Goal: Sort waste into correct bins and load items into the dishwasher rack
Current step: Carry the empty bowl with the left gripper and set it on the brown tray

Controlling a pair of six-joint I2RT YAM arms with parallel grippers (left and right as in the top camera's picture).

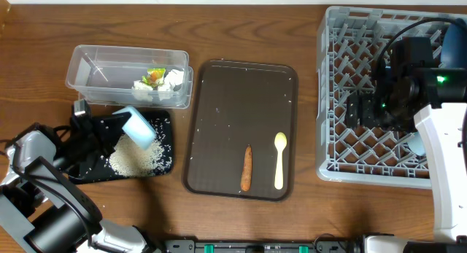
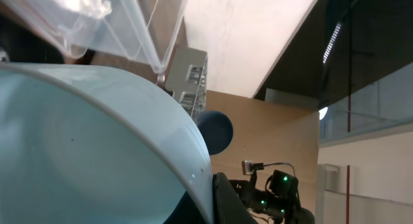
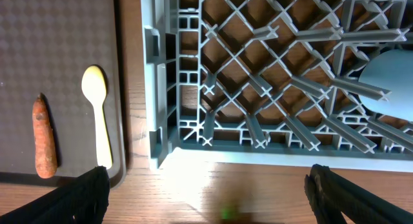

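Note:
The pale blue-white bowl (image 2: 84, 153) is empty, and the brown serving tray (image 1: 252, 120) is open beyond the stick. My left gripper should keep going there and let go of the bowl upright.
My left gripper (image 1: 117, 129) is shut on the rim of the pale blue-white bowl (image 1: 139, 127) and holds it tilted over the black tray (image 1: 162, 122), where loose white rice (image 1: 135, 158) lies. In the left wrist view the bowl (image 2: 84, 153) fills the lower left of the frame, against my finger (image 2: 216, 199). The clear tub (image 1: 95, 67) holds crumpled white paper (image 1: 174, 79) and the green-orange wrapper (image 1: 154, 76). The carrot-like stick (image 1: 246, 169) and pale yellow spoon (image 1: 279, 160) lie on the brown serving tray (image 1: 241, 85). My right gripper (image 1: 359, 111), open and empty (image 3: 206, 198), hovers over the grey rack (image 1: 336, 34).
A pale rounded item (image 3: 387, 75) sits among the rack's pegs near its front right. A dark blue item (image 1: 454, 45) stands at the rack's far right, partly hidden by my right arm. The stick (image 3: 45, 137) and spoon (image 3: 98, 114) also show in the right wrist view.

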